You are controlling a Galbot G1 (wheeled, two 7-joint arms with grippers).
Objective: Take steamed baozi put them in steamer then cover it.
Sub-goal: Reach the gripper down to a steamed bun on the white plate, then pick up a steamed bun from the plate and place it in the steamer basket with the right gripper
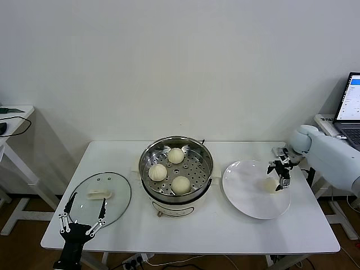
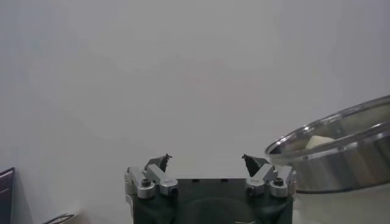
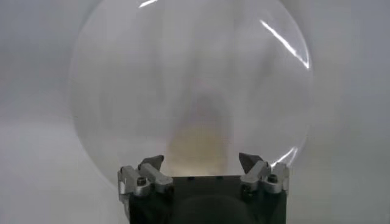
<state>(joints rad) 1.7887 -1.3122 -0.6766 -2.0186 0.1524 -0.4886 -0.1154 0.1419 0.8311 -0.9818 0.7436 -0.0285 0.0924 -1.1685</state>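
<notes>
The baozi on the white plate (image 1: 270, 185) should keep its dome when I lift it, because the baozi in the steamer are round and undented.
The steamer (image 1: 177, 175) stands open mid-table with three steamed baozi (image 1: 176, 156) on its perforated tray. A fourth baozi (image 1: 271, 184) lies on the white plate (image 1: 247, 191) to its right. My right gripper (image 1: 279, 175) hangs open right over that bun, which shows as a pale blur (image 3: 198, 145) between the fingertips of the gripper (image 3: 201, 161); contact cannot be told. The cover (image 1: 115, 194), a glass lid with a cream handle, lies flat at the table's left. My left gripper (image 1: 88, 198) is open at the lid's near edge, holding nothing. The left wrist view has that gripper (image 2: 207, 161) and the steamer rim (image 2: 341, 143).
The white table (image 1: 225, 230) carries only the lid, steamer and plate. A laptop (image 1: 351, 109) sits on a stand at the far right, close behind my right arm. A small side table (image 1: 14, 112) with a cable stands at the far left.
</notes>
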